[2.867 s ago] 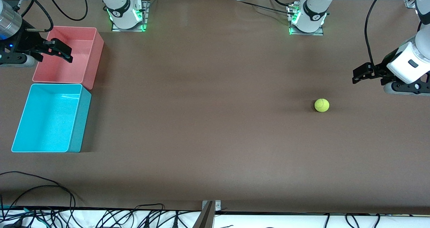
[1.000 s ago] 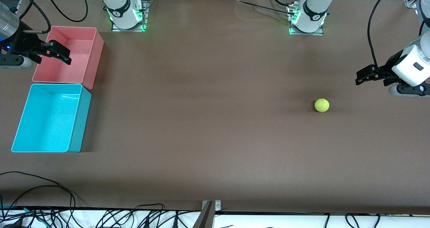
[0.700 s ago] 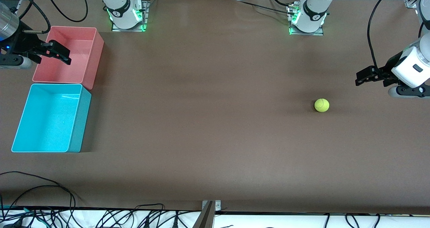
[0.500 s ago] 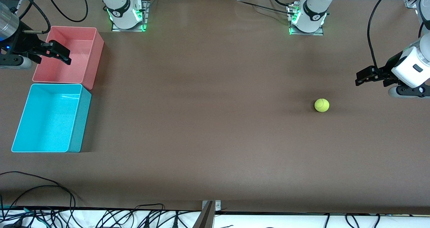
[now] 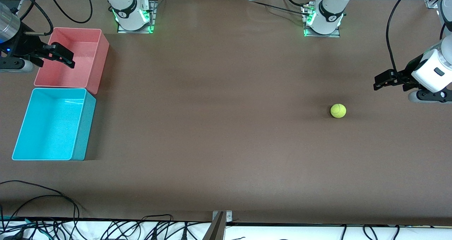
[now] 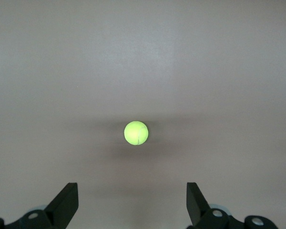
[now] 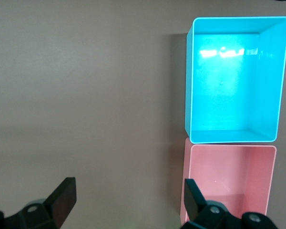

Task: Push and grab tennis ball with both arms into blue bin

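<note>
I expect the tennis ball (image 5: 338,110) to roll far ahead of my left gripper when I push it, because clear brown table (image 5: 212,108) reaches toward the bins.
The tennis ball (image 5: 338,110) lies on the brown table toward the left arm's end; it also shows in the left wrist view (image 6: 136,133). My left gripper (image 5: 382,81) hangs open and empty over the table near that end, apart from the ball; its fingers (image 6: 66,202) stand wide. The blue bin (image 5: 21,130) sits empty at the right arm's end and shows in the right wrist view (image 7: 188,86). My right gripper (image 5: 63,56) is open and empty, in the air over the pink bin.
A pink-red bin (image 5: 100,42) stands beside the blue bin, farther from the front camera; it also shows in the right wrist view (image 7: 271,191). Both arm bases (image 5: 132,15) stand along the table's back edge. Cables (image 5: 53,211) hang at the front edge.
The left gripper drew slightly toward its end of the table earlier and has held still since. The right gripper shifted a little and rests. The ball has not moved.
</note>
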